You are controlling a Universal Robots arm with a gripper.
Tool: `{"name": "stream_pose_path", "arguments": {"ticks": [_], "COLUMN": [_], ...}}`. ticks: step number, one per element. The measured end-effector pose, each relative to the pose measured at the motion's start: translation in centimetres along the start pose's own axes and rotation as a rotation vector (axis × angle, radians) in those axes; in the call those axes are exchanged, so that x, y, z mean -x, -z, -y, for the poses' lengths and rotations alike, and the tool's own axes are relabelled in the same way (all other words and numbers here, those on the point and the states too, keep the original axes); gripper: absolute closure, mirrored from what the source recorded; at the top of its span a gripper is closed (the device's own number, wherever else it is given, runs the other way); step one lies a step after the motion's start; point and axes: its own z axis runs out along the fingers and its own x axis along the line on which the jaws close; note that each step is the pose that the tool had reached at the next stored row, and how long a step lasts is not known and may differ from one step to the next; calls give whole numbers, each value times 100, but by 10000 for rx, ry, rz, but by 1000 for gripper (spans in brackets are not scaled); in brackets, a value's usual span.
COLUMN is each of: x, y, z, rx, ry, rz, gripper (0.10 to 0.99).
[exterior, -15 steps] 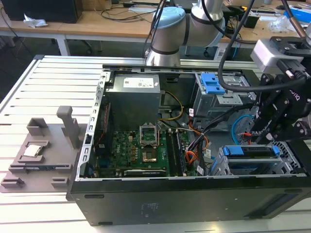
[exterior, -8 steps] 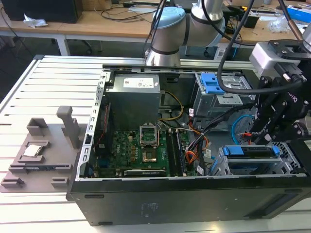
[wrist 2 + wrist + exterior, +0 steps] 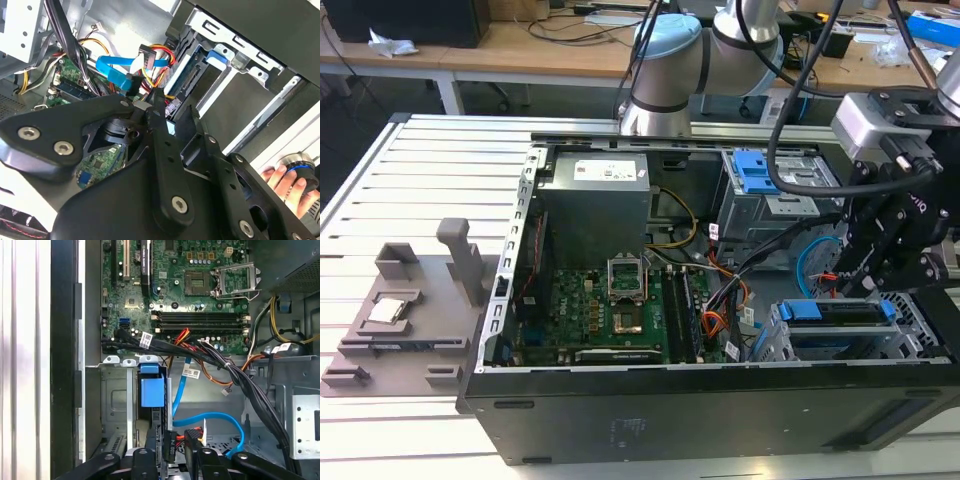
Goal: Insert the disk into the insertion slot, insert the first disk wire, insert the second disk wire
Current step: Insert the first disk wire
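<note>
The white tag (image 3: 204, 432) is on the wires close beside the black plug (image 3: 170, 447). The wires will therefore bend and bring the tag along when I carry the plug.
The disk (image 3: 835, 311), silver in its blue carrier, lies inside the insertion slot (image 3: 800, 345), the low metal cage at the case's front corner on the exterior view's right. In the first wrist view the disk (image 3: 152, 391) shows edge-on in the insertion slot (image 3: 112, 405). My gripper (image 3: 855, 290) hovers just above and behind it, open, its black fingers (image 3: 150, 456) apart. A dark plug (image 3: 168, 445) with red and yellow wires hangs between and beyond the fingers, close to the disk's rear. The second disk wire (image 3: 212, 417), light blue, loops beside it; its plug (image 3: 131, 83) lies near my gripper (image 3: 171, 105).
A taller grey cage with a blue latch (image 3: 758, 172) stands behind the slot. Black and orange cable bundles (image 3: 220, 365) cross between the motherboard (image 3: 610, 310) and the cages. A person's hand (image 3: 282, 184) holds a blue-ringed knob (image 3: 296, 165) outside the case. A grey fixture (image 3: 400, 315) lies on the table.
</note>
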Motion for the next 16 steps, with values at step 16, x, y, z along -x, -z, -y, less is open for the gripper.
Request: {"name": "stream_pose_path", "arguments": {"ticks": [16], "x": [0], "y": [-2], "z": [8], "rx": [0], "ry": [2], "rz": [3], "gripper": [922]}}
